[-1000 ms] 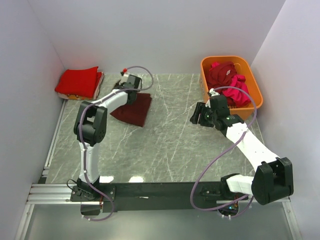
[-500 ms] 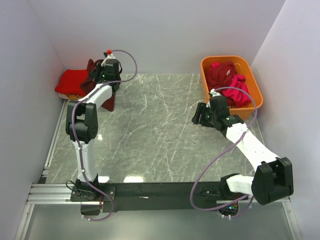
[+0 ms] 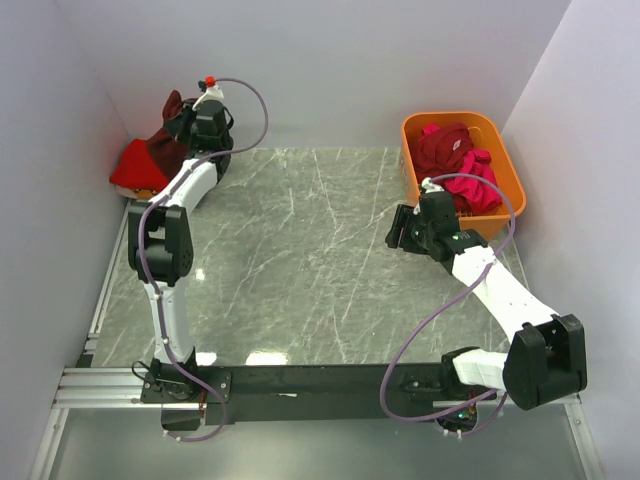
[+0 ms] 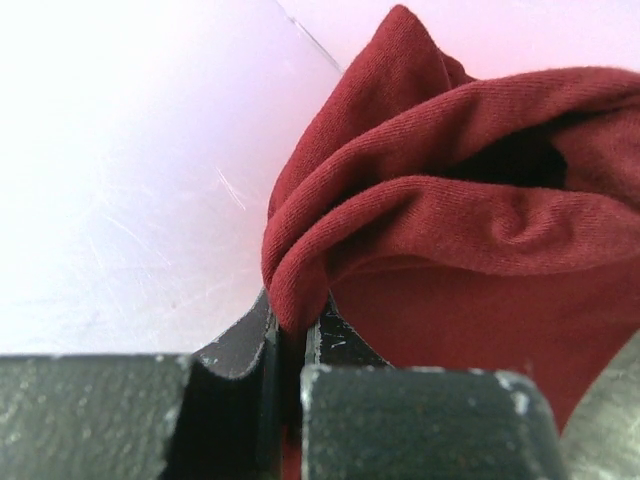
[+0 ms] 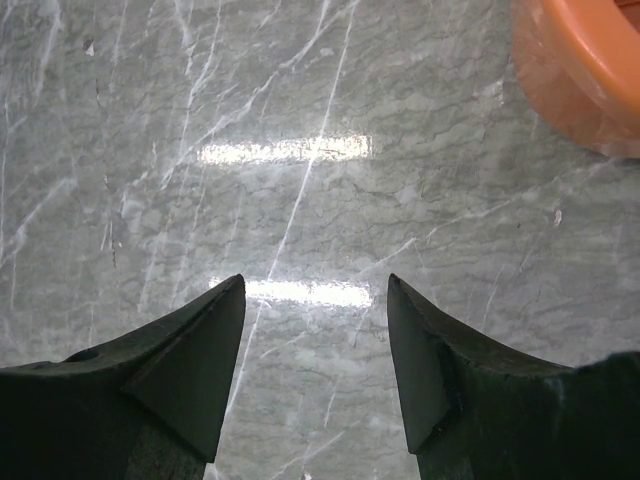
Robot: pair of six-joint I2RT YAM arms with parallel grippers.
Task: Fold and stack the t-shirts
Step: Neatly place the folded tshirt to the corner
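The maroon t-shirt [image 3: 166, 152] lies over part of the bright red t-shirt. My left gripper should go on pulling the maroon t-shirt across before it stops, until it covers the exposed end [image 3: 135, 167].
My left gripper [image 3: 183, 122] is shut on a dark maroon t-shirt [image 3: 172, 108] and holds it up at the back left corner, above a folded bright red t-shirt [image 3: 142, 163]. In the left wrist view the maroon cloth [image 4: 450, 230] is bunched and pinched between my closed fingers [image 4: 240, 345]; my left gripper [image 4: 292, 335] sits tight on its fold. My right gripper [image 3: 397, 228] is open and empty over the marble, left of the basket; it also shows in the right wrist view [image 5: 315, 285]. Dark red [image 3: 441, 145] and magenta-pink [image 3: 478, 185] t-shirts lie crumpled in the basket.
The orange plastic basket [image 3: 510, 175] stands at the back right; its rim shows in the right wrist view [image 5: 590, 60]. White walls close the table [image 3: 300, 260] at back and sides. A metal rail [image 3: 110, 280] runs along the left edge.
My left gripper has lifted the maroon t-shirt off the table and carried it left and back, over the folded red t-shirt. My right arm has barely moved.
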